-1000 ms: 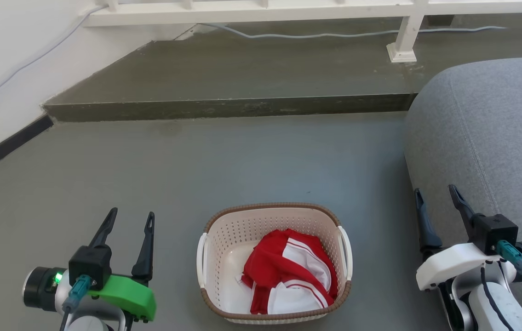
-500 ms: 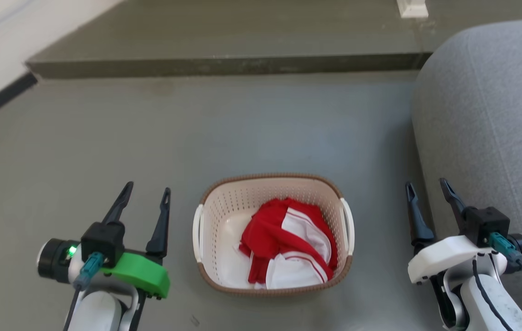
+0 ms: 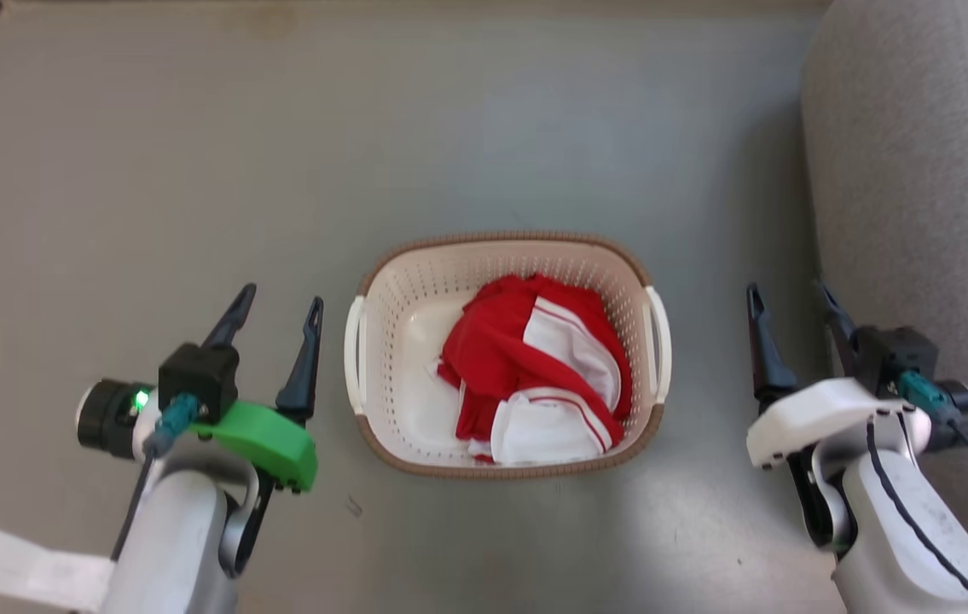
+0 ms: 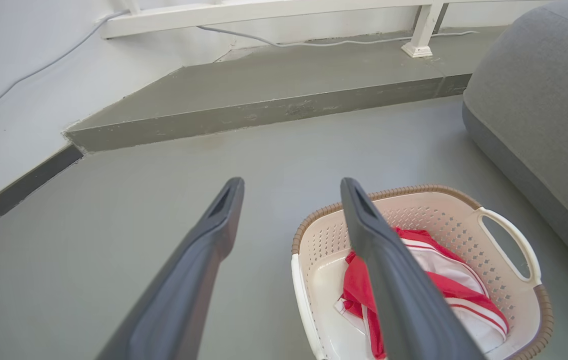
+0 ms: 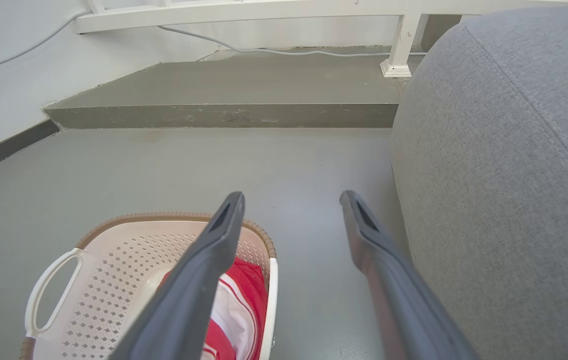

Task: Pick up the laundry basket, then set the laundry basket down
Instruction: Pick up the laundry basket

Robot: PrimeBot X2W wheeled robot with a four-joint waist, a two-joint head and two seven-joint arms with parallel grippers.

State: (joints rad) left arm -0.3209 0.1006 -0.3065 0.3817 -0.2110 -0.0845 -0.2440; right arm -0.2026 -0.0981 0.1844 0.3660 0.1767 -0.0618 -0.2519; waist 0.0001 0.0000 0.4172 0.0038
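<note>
The garment (image 3: 541,363) lies in a heap against one side of the laundry basket (image 3: 635,343). The garment will ride along in place when I lift the basket.
The laundry basket (image 3: 415,281) stands on the grey floor midway between my arms, cream and perforated with a brown rim and white side handles, holding a red and white garment (image 3: 535,358). My left gripper (image 3: 279,298) is open just left of the basket's left handle (image 3: 353,354), not touching it. At the right, my right gripper (image 3: 788,290) is open, a hand's width from the right handle (image 3: 659,341). The left wrist view shows the basket (image 4: 444,220) at lower right of the open left gripper (image 4: 291,187). In the right wrist view the basket (image 5: 128,250) lies lower left of the open right gripper (image 5: 291,197).
A large grey cushioned seat (image 3: 918,170) rises close beside my right arm. Ahead, a raised concrete step (image 5: 223,112) crosses the floor, with a white railing post (image 5: 396,45) and a cable on it. A white tag is fixed to my left arm's cable.
The head camera has tilted down, so the step and railing have left its view and the basket appears higher. Both grippers stay open beside the basket.
</note>
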